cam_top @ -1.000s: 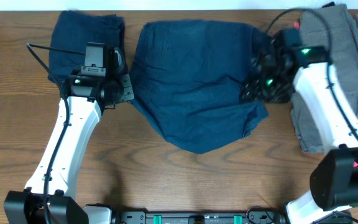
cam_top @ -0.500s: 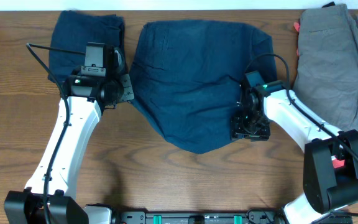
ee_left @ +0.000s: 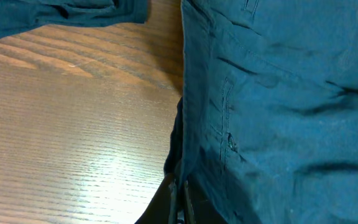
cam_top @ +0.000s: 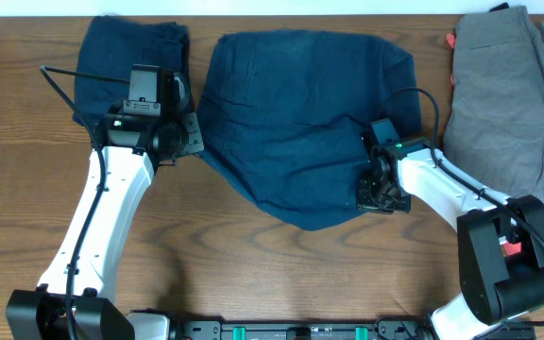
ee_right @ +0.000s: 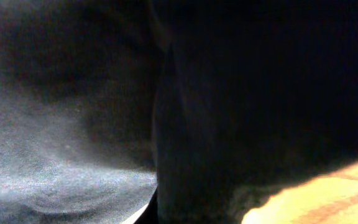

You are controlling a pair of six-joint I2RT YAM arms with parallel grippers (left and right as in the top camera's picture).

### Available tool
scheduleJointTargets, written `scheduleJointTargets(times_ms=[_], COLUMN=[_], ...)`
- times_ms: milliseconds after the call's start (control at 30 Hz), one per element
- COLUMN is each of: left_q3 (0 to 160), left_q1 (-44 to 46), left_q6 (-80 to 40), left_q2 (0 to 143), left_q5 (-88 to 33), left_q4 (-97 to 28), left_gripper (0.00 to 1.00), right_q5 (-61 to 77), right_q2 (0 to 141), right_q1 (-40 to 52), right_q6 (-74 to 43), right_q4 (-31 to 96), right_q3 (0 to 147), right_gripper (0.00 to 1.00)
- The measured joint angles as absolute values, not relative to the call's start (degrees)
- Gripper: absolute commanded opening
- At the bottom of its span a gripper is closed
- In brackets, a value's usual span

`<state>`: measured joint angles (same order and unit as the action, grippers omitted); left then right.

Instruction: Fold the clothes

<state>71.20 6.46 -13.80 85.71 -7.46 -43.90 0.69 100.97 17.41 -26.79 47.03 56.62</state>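
The shorts' near edge (cam_top: 302,223) sags slack and slanted from my left gripper to my right gripper, so I should lift both of the edge's held ends (cam_top: 210,157) and stretch them taut first.
Dark navy shorts (cam_top: 300,123) lie spread flat at the table's middle. My left gripper (cam_top: 194,142) sits at their left edge. In the left wrist view its fingers (ee_left: 180,202) stand pressed together with the shorts' seamed edge (ee_left: 194,155) running into them. My right gripper (cam_top: 377,195) rests on the shorts' lower right edge, shut. In the right wrist view dark cloth (ee_right: 241,93) fills the picture right up to the jaws, which are hidden. Grey trousers (cam_top: 503,94) lie at the far right, with a coral-pink piece (cam_top: 450,40) peeking out beside them.
A folded navy garment (cam_top: 130,52) lies at the back left, partly under my left arm. Bare wooden table (cam_top: 253,274) shows in front of the shorts. The table's back edge runs just behind the clothes.
My right arm came from the shorts' upper right corner, beside the grey trousers, down to the shorts' lower right edge, and its jaws closed there. The left arm has not moved.
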Motion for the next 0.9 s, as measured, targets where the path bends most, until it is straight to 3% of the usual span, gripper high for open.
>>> scheduleJointTargets(times_ms=[567, 900], left_q3=[71.20, 71.50], left_q1=[6.48, 6.50], left_q6=[-14.48, -16.14], left_q2=[81.12, 79.42], left_q5=[-7.51, -7.49], left_q4=[-43.64, -43.79], left_gripper=[0.06, 0.06], right_q5=[1.13, 3.25], right_q2=[90.08, 91.98], right_q1=[7.18, 6.33], right_q6=[-14.37, -9.10], right_q4=[73.06, 68.36], right_q3=[81.23, 84.31], right_gripper=[0.01, 0.01])
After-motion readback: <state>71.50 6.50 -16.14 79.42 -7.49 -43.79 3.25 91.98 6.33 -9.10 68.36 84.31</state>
